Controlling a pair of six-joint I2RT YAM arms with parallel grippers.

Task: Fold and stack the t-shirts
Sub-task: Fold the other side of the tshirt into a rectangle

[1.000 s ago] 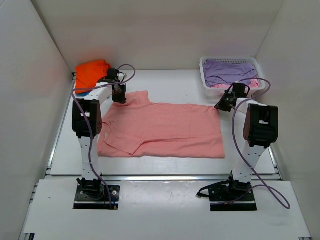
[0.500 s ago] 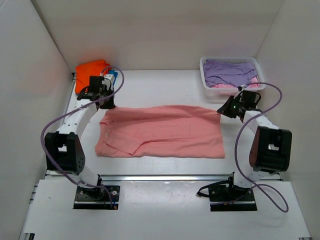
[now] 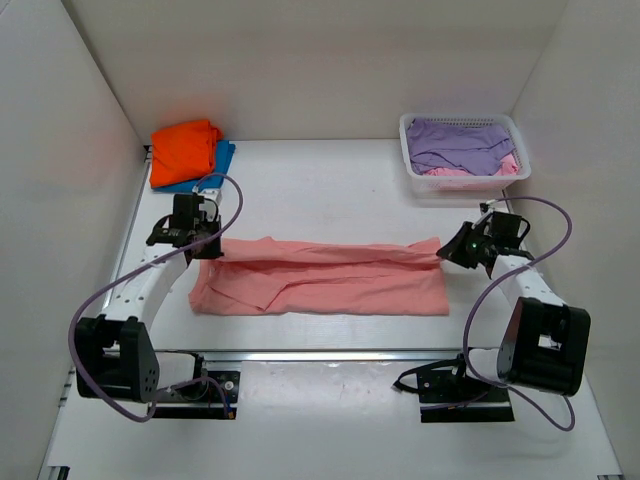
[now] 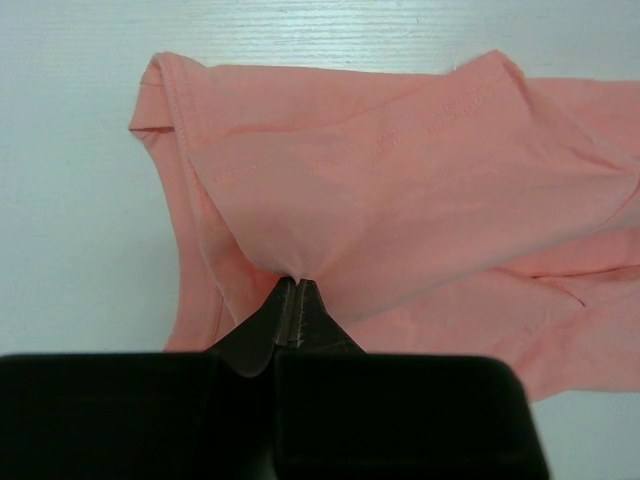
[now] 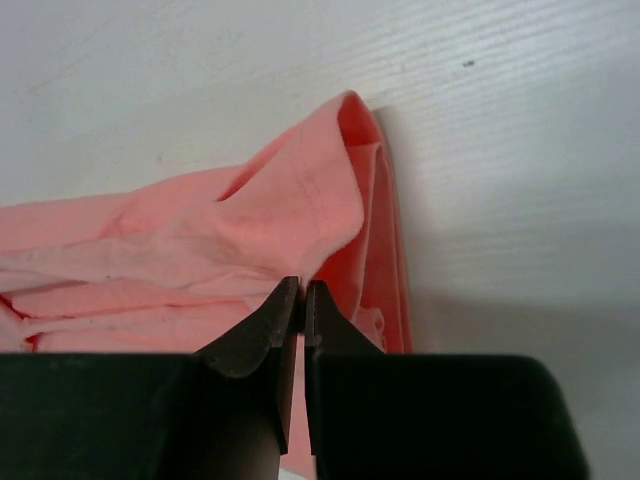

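My right gripper should grab the salmon-pink t-shirt (image 3: 325, 275) by its end (image 3: 432, 280) and pull it close while my left gripper swings the other end outward, because the t-shirt lies crosswise to my arms.
The salmon-pink t-shirt (image 3: 320, 280) lies across the table's middle, its far half lifted and folding toward the near edge. My left gripper (image 3: 206, 247) is shut on its far left edge, pinching the cloth (image 4: 380, 170) at the fingertips. My right gripper (image 3: 445, 250) is shut on its far right corner, cloth (image 5: 290, 210) caught between the tips. A folded bright orange t-shirt (image 3: 183, 149) lies on a blue one (image 3: 215, 168) at the back left. A lavender-purple t-shirt (image 3: 455, 143) lies in the basket.
A white mesh basket (image 3: 412, 135) stands at the back right, with some pink cloth (image 3: 450, 172) under the purple shirt. White walls close in the table on three sides. The arm bases stand at the near edge.
Both grippers have pulled the shirt's far edge toward the near side, so the pink shirt now shows as a narrower band. Both arms have swung outward and nearer.
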